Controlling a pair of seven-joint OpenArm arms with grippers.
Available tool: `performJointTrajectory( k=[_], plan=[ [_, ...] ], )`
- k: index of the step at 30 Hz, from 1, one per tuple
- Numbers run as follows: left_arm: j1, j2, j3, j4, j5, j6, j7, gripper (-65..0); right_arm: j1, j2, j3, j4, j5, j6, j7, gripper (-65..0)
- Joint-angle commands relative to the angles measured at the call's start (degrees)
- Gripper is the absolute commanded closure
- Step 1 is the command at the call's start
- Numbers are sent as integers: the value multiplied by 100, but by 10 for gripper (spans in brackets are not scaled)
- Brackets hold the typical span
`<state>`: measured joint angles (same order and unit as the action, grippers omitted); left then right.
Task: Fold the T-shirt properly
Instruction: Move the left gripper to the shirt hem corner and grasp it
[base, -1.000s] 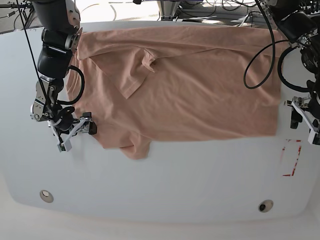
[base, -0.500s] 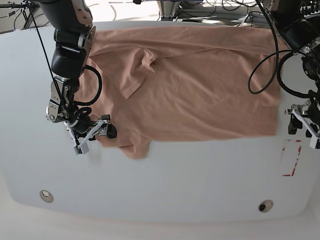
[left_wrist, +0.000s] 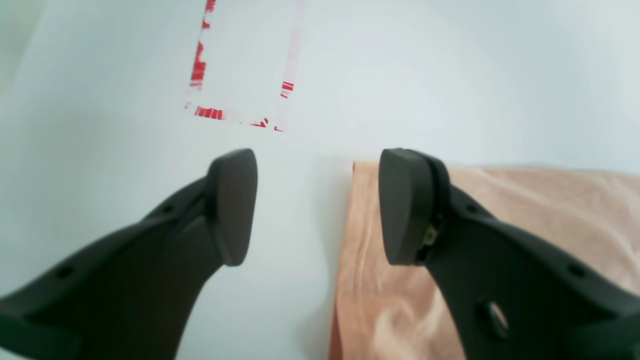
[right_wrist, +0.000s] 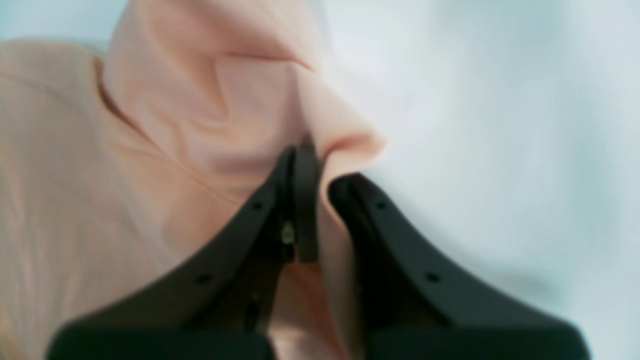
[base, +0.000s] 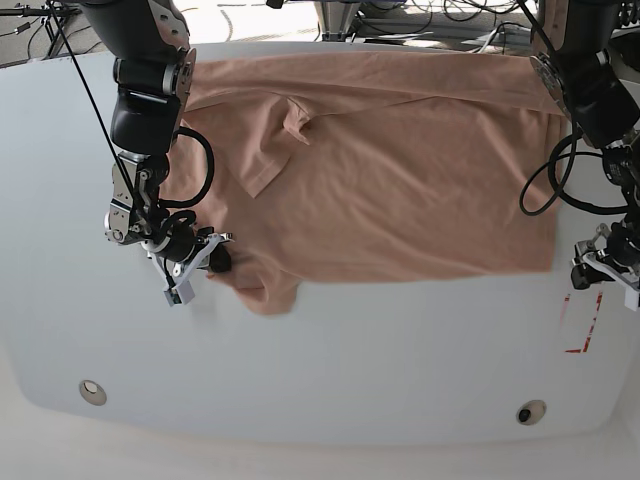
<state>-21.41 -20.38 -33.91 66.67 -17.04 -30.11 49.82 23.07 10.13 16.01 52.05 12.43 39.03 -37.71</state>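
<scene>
A loose flap (base: 266, 295) sticks out past the T-shirt's far edge. The T-shirt's far side (base: 410, 272) will pull straight when I lift it and move my grippers apart.
The salmon-pink T-shirt (base: 400, 170) lies spread on the white table (base: 330, 370), one sleeve folded over the body. No collar or emblem shows. My right gripper (base: 205, 262), on the base view's left, is at the shirt's lower left edge. In the right wrist view the right gripper (right_wrist: 320, 200) is shut on a raised fold of the shirt (right_wrist: 210, 125). My left gripper (base: 600, 268) is open just off the shirt's lower right corner. In the left wrist view the left gripper (left_wrist: 317, 205) is empty, with one finger over the shirt's edge (left_wrist: 525, 210).
A worn red tape rectangle (base: 583, 318) marks the table near the left gripper; it also shows in the left wrist view (left_wrist: 240, 100). Two round metal inserts (base: 92, 391) (base: 531, 411) sit near the front edge. Cables lie behind the table's far edge.
My right gripper moved right to the shirt's lower left edge and closed on the fabric. My left arm moved down and in toward the shirt's lower right corner.
</scene>
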Motion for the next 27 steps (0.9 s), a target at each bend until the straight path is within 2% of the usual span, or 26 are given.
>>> performJointTrajectory(
  k=[1, 9, 27],
  plan=[
    [-316, -111, 2, -377, 20, 0, -380, -358, 115, 73, -5, 65, -43, 40, -110, 0],
    [-633, -111, 406, -1547, 55, 0, -758, -358, 115, 73, -5, 65, -43, 40, -119, 0],
    [-360, -94, 776, -2153, 64, 0, -1066, -358, 115, 134, 3, 74, 10, 67, -119, 0]
  ],
)
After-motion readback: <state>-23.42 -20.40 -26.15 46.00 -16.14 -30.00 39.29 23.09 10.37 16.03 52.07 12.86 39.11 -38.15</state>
